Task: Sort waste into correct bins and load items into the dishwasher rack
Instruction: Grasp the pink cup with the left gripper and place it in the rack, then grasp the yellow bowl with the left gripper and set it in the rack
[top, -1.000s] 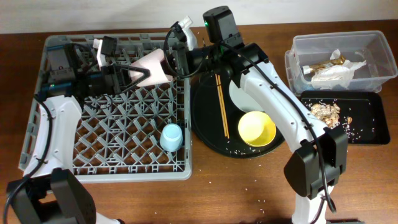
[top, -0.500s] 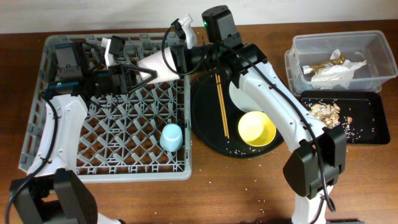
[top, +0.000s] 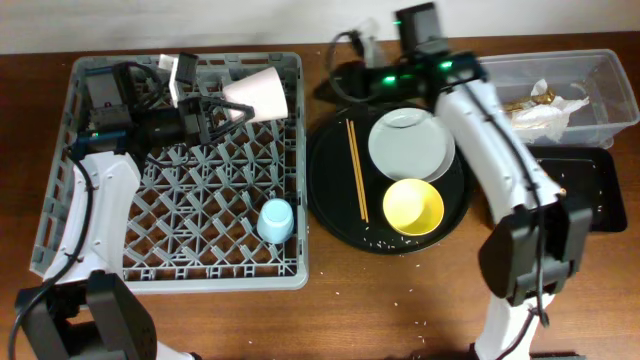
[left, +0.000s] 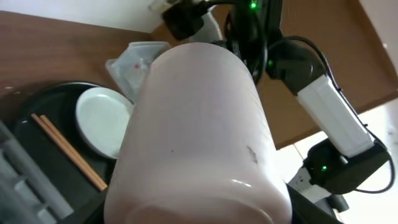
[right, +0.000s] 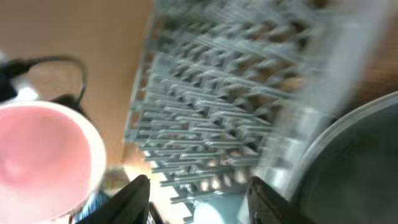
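Observation:
My left gripper should turn the pink cup opening down, since it lies on its side above the rack's far part, and lower it just behind the blue cup.
My left gripper is shut on the small pink cup and holds it on its side above the far part of the grey dishwasher rack. The cup fills the left wrist view. My right gripper is open and empty, just right of the rack's far corner, apart from the cup. The blue cup stands in the rack. The grey plate, yellow bowl and chopsticks lie on the round black tray.
The clear tub at the far right holds the white napkin and the brown-gold wrapper. The shallow black tray lies in front of it, partly hidden by my right arm. Crumbs dot the table near the round tray.
My right gripper has let go of the pink cup and drawn back to the right. The left gripper now holds the cup alone. The plate has come into view.

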